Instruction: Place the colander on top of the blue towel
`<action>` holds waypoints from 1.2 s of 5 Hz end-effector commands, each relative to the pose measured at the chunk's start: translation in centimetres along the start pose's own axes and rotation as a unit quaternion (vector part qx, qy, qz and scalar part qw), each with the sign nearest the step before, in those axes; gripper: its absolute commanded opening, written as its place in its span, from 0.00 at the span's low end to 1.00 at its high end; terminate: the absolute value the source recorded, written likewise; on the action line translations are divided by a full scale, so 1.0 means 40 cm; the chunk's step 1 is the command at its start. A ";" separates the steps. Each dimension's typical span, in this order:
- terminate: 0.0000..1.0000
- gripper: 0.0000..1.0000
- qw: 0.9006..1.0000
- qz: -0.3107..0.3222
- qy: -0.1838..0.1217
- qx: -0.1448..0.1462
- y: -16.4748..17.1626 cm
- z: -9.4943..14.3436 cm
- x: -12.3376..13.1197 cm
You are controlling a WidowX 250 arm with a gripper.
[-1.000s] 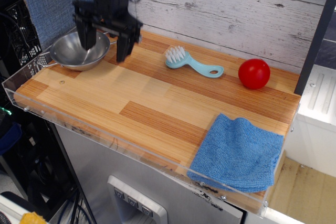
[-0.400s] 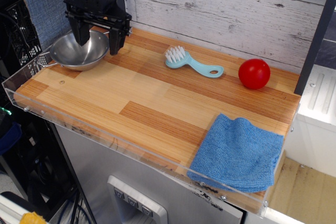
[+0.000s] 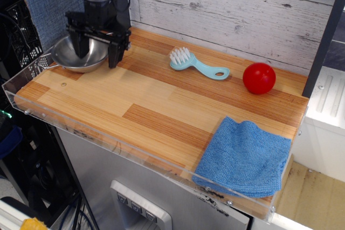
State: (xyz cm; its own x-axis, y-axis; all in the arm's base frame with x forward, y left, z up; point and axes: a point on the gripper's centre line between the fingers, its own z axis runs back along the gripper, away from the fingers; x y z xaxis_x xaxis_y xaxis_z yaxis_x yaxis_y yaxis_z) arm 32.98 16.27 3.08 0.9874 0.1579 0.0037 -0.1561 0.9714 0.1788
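Observation:
The colander's rim (image 3: 106,52) is between my gripper's fingers on one side only, so the colander will tilt when I lift and carry it.
The colander (image 3: 73,60) is a shiny steel bowl at the far left of the wooden table. My gripper (image 3: 96,52) is open and straddles the bowl's right rim: one finger is inside the bowl, the other (image 3: 114,55) is outside on the table side. The blue towel (image 3: 243,157) lies slightly rumpled at the front right corner of the table, far from the gripper.
A light-blue brush (image 3: 197,64) with white bristles lies at the back middle. A red ball (image 3: 259,77) sits at the back right. A clear plastic lip (image 3: 108,144) runs along the table's front and left edges. A plank wall (image 3: 226,9) stands behind.
My gripper has moved left and down, from above the bowl's right side to straddling its right rim. The red ball has shifted slightly left.

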 end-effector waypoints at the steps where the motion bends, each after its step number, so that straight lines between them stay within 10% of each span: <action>1: 0.00 1.00 1.000 0.015 -0.007 0.016 0.047 -0.011 0.015; 2: 0.00 0.00 1.000 0.014 -0.013 0.013 0.046 -0.003 0.012; 5: 0.00 0.00 0.998 0.038 -0.044 -0.010 0.062 0.082 -0.021; 6: 0.00 0.00 0.995 0.041 -0.069 -0.067 0.077 0.178 -0.061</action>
State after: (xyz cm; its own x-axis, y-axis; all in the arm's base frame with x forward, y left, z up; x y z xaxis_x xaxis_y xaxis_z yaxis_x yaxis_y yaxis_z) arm 30.33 16.95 8.80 0.9676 0.2331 0.0966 -0.2364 0.9713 0.0243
